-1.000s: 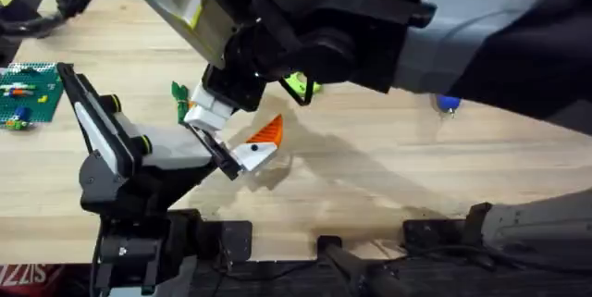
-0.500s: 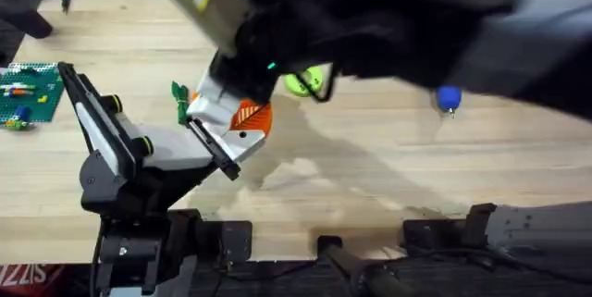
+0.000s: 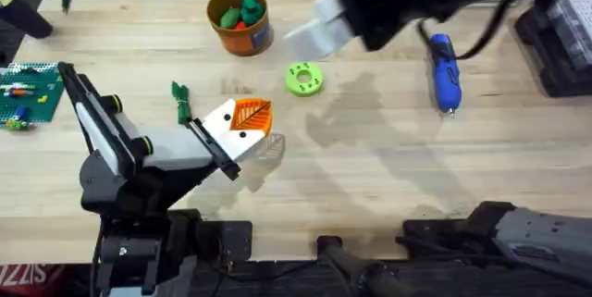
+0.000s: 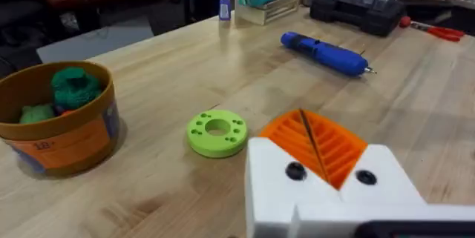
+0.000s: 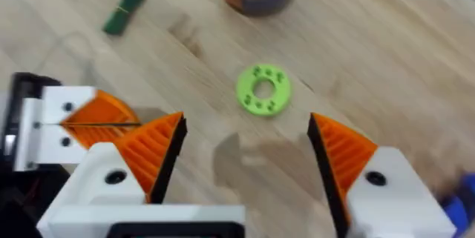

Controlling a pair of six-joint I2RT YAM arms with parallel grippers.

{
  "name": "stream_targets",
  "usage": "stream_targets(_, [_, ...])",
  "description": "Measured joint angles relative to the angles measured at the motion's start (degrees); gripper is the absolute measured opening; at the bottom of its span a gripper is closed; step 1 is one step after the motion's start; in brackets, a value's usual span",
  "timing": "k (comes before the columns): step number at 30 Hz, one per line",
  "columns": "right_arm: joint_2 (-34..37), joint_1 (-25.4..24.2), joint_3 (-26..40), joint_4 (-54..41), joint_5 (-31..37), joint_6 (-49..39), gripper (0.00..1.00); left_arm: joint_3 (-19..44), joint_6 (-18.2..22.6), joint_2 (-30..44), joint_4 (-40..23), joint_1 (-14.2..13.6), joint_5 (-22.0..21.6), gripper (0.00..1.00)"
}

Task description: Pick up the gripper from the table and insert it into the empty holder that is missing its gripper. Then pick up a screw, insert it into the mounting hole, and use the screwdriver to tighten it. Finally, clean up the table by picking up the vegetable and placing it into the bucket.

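Note:
The blue screwdriver (image 3: 446, 73) will throw light ahead when the robot carries it, because it has a thick motor-like body behind a short metal tip (image 3: 451, 113).
My left gripper (image 3: 257, 114) rests low over the table's middle, shut, with two orange ribbed pads pressed face to face. The orange pads sit on the gripper's white fingers (image 4: 386, 186), which have two dark holes in their faces. My right gripper (image 5: 245, 156) hangs open and holds nothing, high over the far side near the bucket (image 3: 239, 21); the overhead view shows it blurred (image 3: 324, 21). The dark-green bundle (image 3: 180, 101) lies just left of the left gripper. The blue screwdriver (image 3: 445, 70) lies at the far right. The screw is out of view.
A lime-green ring disc (image 3: 303, 79) lies between bucket and left gripper. The bucket holds green and red toys. A green brick board (image 3: 26, 92) is at the left edge, a black case (image 3: 564, 33) at the far right.
My right arm has pulled up and back from the left gripper toward the far side.

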Motion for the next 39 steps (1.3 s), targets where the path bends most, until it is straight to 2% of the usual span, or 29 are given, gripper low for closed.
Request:
stream_targets(6, [-0.4,-11.4,0.0,-7.9,0.0,1.8,0.994,0.0,0.0,0.0,0.0,0.0,0.0,0.013])
stream_targets(14, [0.4,-30.7,0.0,-12.4,-1.4,1.2,0.994,0.0,0.0,0.0,0.0,0.0,0.0,0.013])
stream_targets(20, [5.0,-40.6,0.0,-15.7,-3.0,-1.0,0.994,0.0,0.0,0.0,0.0,0.0,0.0,0.013])
stream_targets(25, [7.4,-44.8,-2.5,-13.2,-3.3,-2.0,0.994,0.0,0.0,0.0,0.0,0.0,0.0,0.013])
stream_targets(34, [8.4,-49.4,-17.3,3.4,-3.7,-4.4,0.994,0.0,0.0,0.0,0.0,0.0,0.0,0.013])
stream_targets(39, [12.7,-50.7,-18.1,9.8,-3.7,-7.6,0.994,0.0,0.0,0.0,0.0,0.0,0.0,0.013])
